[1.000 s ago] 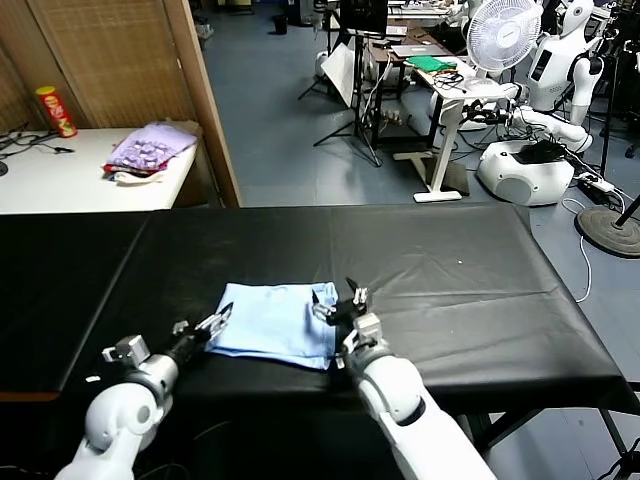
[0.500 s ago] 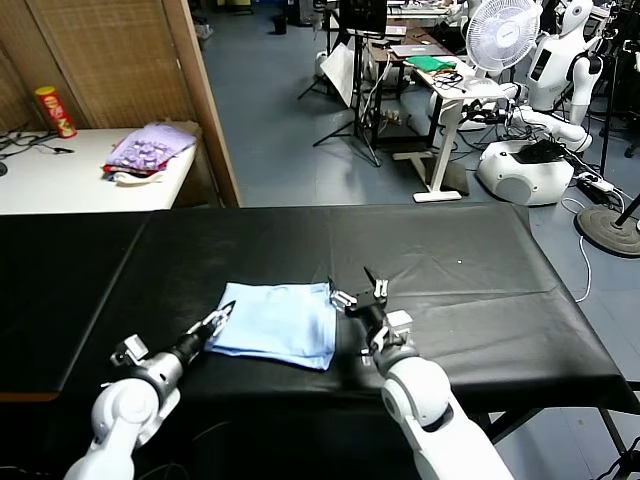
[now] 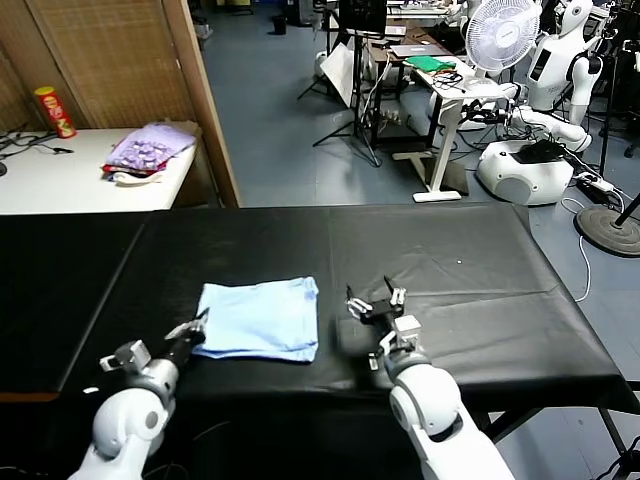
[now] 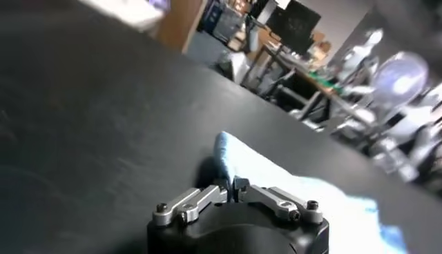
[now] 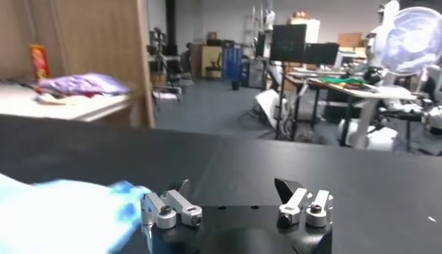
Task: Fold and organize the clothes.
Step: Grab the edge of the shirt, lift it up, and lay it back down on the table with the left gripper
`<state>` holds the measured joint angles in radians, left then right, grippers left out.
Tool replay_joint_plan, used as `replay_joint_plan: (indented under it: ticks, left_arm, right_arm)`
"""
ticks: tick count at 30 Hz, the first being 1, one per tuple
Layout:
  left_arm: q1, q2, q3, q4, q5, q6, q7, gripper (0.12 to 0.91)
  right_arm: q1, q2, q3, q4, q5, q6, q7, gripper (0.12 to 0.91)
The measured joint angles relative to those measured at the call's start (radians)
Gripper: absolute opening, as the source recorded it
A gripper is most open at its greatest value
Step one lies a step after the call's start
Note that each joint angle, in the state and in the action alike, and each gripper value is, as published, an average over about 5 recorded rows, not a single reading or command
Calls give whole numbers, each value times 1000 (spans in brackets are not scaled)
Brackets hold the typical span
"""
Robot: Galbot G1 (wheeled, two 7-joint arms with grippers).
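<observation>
I should move the T-shirt farther to the left next: my left gripper alone holds the T-shirt's left edge [image 3: 202, 347], and my open right gripper is clear of it.
The clothes, a pale light-blue T-shirt [image 3: 258, 319] folded into a rectangle, lie flat on the black table [image 3: 460, 270] near its front edge. My left gripper [image 3: 199, 322] is at the middle of the shirt's left edge, shut on the fabric. In the left wrist view its jaws [image 4: 231, 185] are pressed together with the shirt [image 4: 304, 197] stretching away beyond them. My right gripper [image 3: 375, 297] hangs open just right of the shirt, apart from it. In the right wrist view that gripper [image 5: 233, 185] holds nothing, and the shirt [image 5: 62, 207] lies off to one side.
A white side table [image 3: 60, 180] at the back left carries a purple pile of clothes [image 3: 150, 148] and a red can [image 3: 55, 110]. A wooden partition [image 3: 205, 100] stands beside it. Beyond the table are desks, a fan [image 3: 503, 35] and white robots [image 3: 555, 70].
My left gripper shut on the middle of the shirt's left edge and the shirt slid left with it. My right gripper drew away to the right, still open.
</observation>
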<state>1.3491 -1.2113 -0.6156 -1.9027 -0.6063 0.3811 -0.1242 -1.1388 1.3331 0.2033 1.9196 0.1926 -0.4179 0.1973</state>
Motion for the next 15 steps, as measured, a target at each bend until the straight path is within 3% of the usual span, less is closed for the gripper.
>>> replay_joint_plan:
  ticks: [7, 15]
  left_arm:
    - [26, 87, -72, -78, 189, 13, -10, 155]
    - [64, 226, -176, -169, 312, 55, -26, 155]
  right_arm:
    - [-5, 0, 16, 14, 8, -11, 0, 798]
    - [0, 6, 21, 20, 44, -24, 14, 798]
